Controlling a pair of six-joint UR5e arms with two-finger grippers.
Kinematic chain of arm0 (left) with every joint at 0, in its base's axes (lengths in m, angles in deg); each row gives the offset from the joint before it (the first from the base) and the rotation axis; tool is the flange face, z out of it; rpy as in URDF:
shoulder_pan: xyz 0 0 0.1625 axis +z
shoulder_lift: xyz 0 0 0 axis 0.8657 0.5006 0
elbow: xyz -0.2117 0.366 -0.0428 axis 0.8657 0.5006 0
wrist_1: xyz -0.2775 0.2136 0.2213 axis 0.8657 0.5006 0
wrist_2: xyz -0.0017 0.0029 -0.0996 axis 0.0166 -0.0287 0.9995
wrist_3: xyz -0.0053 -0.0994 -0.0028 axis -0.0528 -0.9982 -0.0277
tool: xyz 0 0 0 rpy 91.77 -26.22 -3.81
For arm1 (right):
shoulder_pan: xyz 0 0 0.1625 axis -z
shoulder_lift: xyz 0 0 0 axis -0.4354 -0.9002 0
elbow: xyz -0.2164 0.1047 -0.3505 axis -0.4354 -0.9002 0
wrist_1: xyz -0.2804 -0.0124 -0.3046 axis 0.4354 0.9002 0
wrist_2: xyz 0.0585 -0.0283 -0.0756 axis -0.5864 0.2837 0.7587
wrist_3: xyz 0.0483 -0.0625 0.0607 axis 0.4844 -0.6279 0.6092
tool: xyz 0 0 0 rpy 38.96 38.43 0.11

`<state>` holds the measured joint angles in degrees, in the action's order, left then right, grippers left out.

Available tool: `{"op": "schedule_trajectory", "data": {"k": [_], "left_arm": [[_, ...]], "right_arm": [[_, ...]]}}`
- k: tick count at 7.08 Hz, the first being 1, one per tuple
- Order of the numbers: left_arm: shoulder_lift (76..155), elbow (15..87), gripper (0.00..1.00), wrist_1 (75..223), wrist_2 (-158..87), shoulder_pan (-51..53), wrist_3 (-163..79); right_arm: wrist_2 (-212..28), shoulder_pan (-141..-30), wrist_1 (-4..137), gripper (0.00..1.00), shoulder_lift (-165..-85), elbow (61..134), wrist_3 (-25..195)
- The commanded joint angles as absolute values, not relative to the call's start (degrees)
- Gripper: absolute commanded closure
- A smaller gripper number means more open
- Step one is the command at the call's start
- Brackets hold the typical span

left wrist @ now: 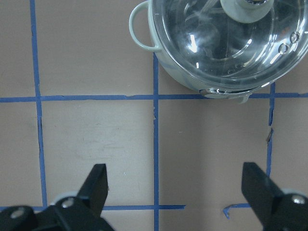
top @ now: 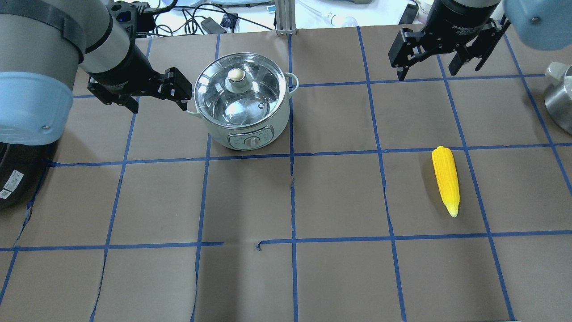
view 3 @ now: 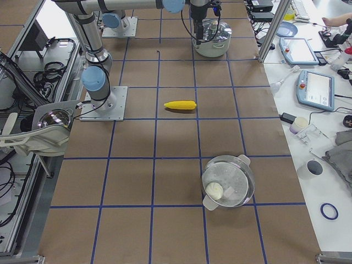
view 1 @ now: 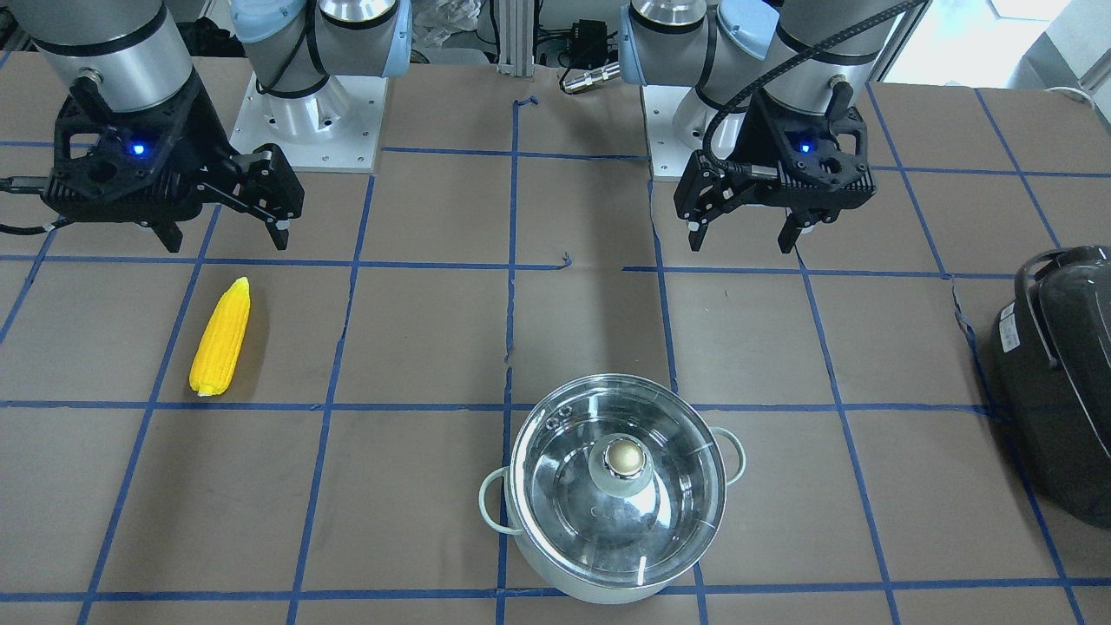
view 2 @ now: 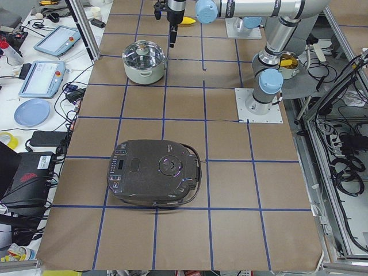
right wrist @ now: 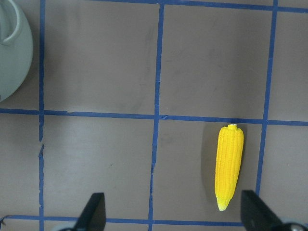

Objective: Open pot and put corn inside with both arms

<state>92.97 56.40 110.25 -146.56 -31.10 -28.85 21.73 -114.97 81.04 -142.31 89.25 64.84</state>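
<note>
The glass lid lets only shiny steel (view 1: 570, 509) show through, so I expect to find an empty pot (view 1: 588, 585) with space for the corn when I raise the lid.
The pot (top: 250, 129) stands at the far middle-left of the table with its glass lid (top: 223, 105) on and the knob (top: 237, 75) on top; it also shows in the front view (view 1: 599, 569). The yellow corn (top: 446, 179) lies flat on the right side, apart from the pot, and shows in the front view (view 1: 221, 337) too. My left gripper (top: 157, 106) is open and empty, hovering just left of the pot (left wrist: 168, 67). My right gripper (top: 428, 71) is open and empty, above the table beyond the corn (right wrist: 229, 166).
A large dark grey cooker (view 2: 155, 172) sits on the table's left end, also at the front view's right edge (view 1: 1063, 382). A second, open steel pot (view 3: 228, 180) stands on the right end. Blue tape lines grid the brown table cover (top: 290, 201).
</note>
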Motion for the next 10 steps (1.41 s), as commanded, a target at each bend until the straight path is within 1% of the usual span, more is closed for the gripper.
{"op": "schedule_trajectory", "data": {"k": [1, 4, 7, 8, 10], "left_arm": [[93.0, 56.5, 0.00, 110.2, -146.5, -31.1, -28.9], [93.0, 56.1, 0.00, 110.2, -146.6, -31.1, -28.9], [94.6, 55.3, 0.00, 110.1, -146.8, -31.1, -26.7], [96.0, 54.8, 0.00, 109.4, -147.1, -30.9, -26.0], [104.8, 52.4, 0.00, 103.3, -146.9, -31.4, -28.8]], "right_arm": [[21.5, -114.9, 81.4, 0.00, -143.2, 89.8, 65.4], [21.4, -114.8, 81.7, 0.00, -143.0, 89.3, 65.6], [21.2, -114.7, 82.5, 0.00, -142.8, 90.0, 66.1], [21.2, -114.4, 82.6, 0.00, -142.7, 90.0, 65.8], [20.8, -113.0, 85.2, 0.00, -141.4, 90.0, 65.4]]}}
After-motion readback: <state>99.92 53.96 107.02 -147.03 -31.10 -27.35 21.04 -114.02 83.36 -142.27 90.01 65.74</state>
